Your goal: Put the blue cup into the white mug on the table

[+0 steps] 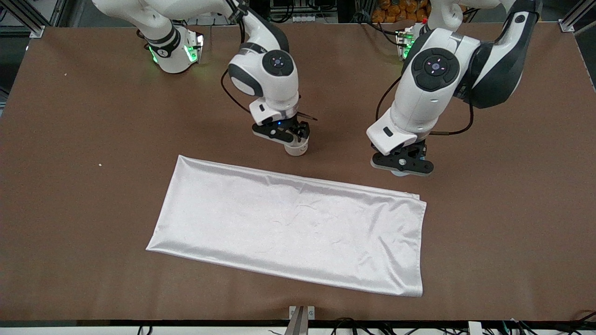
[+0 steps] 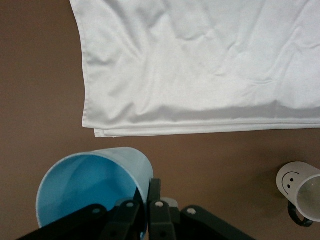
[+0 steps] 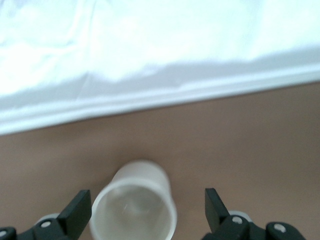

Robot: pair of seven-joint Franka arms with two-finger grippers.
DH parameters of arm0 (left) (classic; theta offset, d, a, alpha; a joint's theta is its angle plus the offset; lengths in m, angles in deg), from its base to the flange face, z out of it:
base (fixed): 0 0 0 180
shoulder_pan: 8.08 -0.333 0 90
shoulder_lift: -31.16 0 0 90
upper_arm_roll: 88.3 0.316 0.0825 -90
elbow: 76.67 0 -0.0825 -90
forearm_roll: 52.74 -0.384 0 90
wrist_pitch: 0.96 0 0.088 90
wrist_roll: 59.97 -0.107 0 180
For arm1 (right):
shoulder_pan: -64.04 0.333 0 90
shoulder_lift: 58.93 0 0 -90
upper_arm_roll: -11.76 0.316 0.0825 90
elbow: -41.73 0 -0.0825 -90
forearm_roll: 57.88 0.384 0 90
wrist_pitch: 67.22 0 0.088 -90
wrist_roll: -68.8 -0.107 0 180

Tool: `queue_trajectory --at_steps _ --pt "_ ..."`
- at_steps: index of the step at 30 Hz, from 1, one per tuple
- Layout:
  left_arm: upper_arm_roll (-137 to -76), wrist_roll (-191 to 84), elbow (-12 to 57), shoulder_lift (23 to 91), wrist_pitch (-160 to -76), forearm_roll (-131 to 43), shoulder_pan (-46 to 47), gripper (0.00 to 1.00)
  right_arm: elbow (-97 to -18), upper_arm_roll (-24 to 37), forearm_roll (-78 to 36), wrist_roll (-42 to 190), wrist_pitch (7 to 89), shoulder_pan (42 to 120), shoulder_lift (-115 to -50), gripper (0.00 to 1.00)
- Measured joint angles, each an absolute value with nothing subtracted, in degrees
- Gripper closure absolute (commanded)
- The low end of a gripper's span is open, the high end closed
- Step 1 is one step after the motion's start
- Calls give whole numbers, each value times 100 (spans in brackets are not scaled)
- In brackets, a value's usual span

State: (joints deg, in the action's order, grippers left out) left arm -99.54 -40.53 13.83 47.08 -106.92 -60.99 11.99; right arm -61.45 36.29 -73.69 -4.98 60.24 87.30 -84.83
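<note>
My right gripper is blocking the way into the white mug (image 1: pixel 296 149). I should therefore pull that gripper past the cloth's corner (image 1: pixel 180 158) before my left gripper lowers the blue cup.
The blue cup (image 2: pixel 90 190) is pinched by its wall in my left gripper (image 2: pixel 148 192), one finger inside and one outside. In the front view the left gripper (image 1: pixel 401 165) is high over the table (image 1: pixel 489 223), just past the cloth's corner at the left arm's end, and hides nearly all of the cup. The white mug (image 1: pixel 296 149) stands upright on the table, farther from the front camera than the cloth. My right gripper (image 1: pixel 291 139) is over it. In the right wrist view the mug (image 3: pixel 135 205) sits between the open right gripper's (image 3: pixel 146 200) fingers, not touched. The mug also shows in the left wrist view (image 2: pixel 300 190), with a smiley mark.
A large white cloth (image 1: pixel 288 228) lies flat across the middle of the table, nearer the front camera than both grippers. It also shows in the left wrist view (image 2: pixel 200 65) and the right wrist view (image 3: pixel 150 50).
</note>
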Motion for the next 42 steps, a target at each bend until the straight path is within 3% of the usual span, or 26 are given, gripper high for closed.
queue_trajectory --at_steps 24,36,42 --pt "-9973 -3088 1384 5132 -11013 -6120 2295 100 -6143 3562 -7369 4202 5916 5526 -8647 0" --pt "-9974 -2078 1384 5577 -11258 -6294 3160 100 -6144 3628 -7369 4581 5541 5247 -8579 0" --pt "-9971 -1660 1382 5760 -11346 -6380 3508 100 -6568 3740 -7246 4579 5432 5251 -8170 0"
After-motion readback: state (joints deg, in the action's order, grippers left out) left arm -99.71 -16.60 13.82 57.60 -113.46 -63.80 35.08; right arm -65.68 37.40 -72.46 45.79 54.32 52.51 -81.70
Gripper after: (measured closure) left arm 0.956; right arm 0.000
